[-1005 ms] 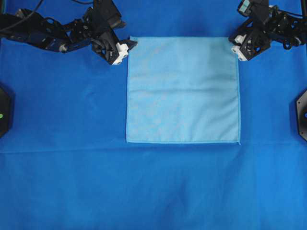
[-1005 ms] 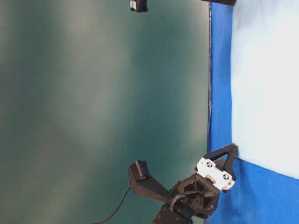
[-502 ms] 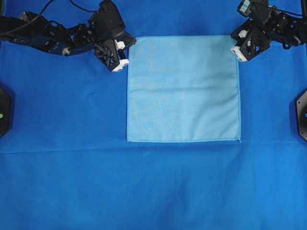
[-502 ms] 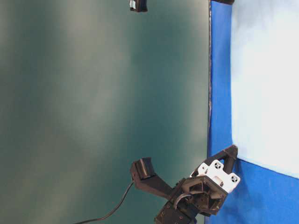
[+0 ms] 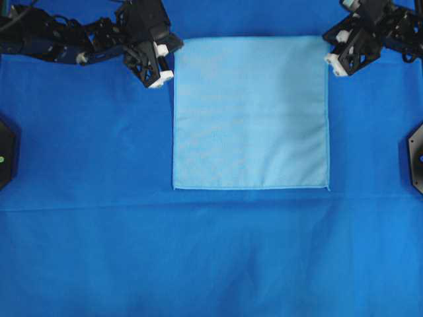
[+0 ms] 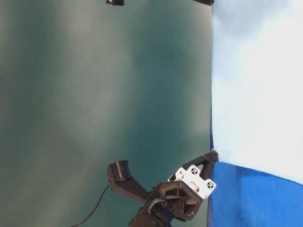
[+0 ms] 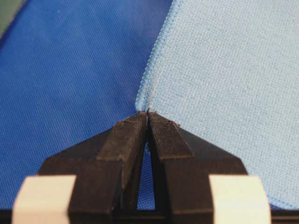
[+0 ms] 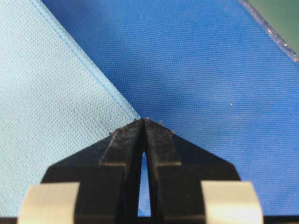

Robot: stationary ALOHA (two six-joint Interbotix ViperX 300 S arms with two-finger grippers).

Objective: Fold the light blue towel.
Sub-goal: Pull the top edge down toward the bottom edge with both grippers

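Observation:
Both the towel's far corners (image 5: pixel 319 43) are pinched and its near edge lies straight. My right gripper should keep going toward the towel's near corner (image 5: pixel 324 184) and let go of its far corner there.
The light blue towel (image 5: pixel 251 112) lies spread as a square on the royal-blue table cloth (image 5: pixel 86 198). My left gripper (image 5: pixel 176 44) is shut on its far left corner, and the hem runs into the closed fingertips in the left wrist view (image 7: pixel 147 113). My right gripper (image 5: pixel 328 35) is shut on its far right corner, as the right wrist view (image 8: pixel 144 120) shows. Both far corners are held up off the cloth. In the table-level view the raised towel (image 6: pixel 255 85) hangs from the left gripper (image 6: pixel 212 153). The near edge rests on the cloth.
Black fixtures sit at the left (image 5: pixel 4 152) and right (image 5: pixel 416 157) edges of the table. The table's far edge (image 8: pixel 273 35) runs close behind the right gripper. A dark green backdrop (image 6: pixel 94 94) stands beyond it.
Both grippers have risen and moved toward the far edge with the towel's far corners. The towel's near edge has slid a little away from the front.

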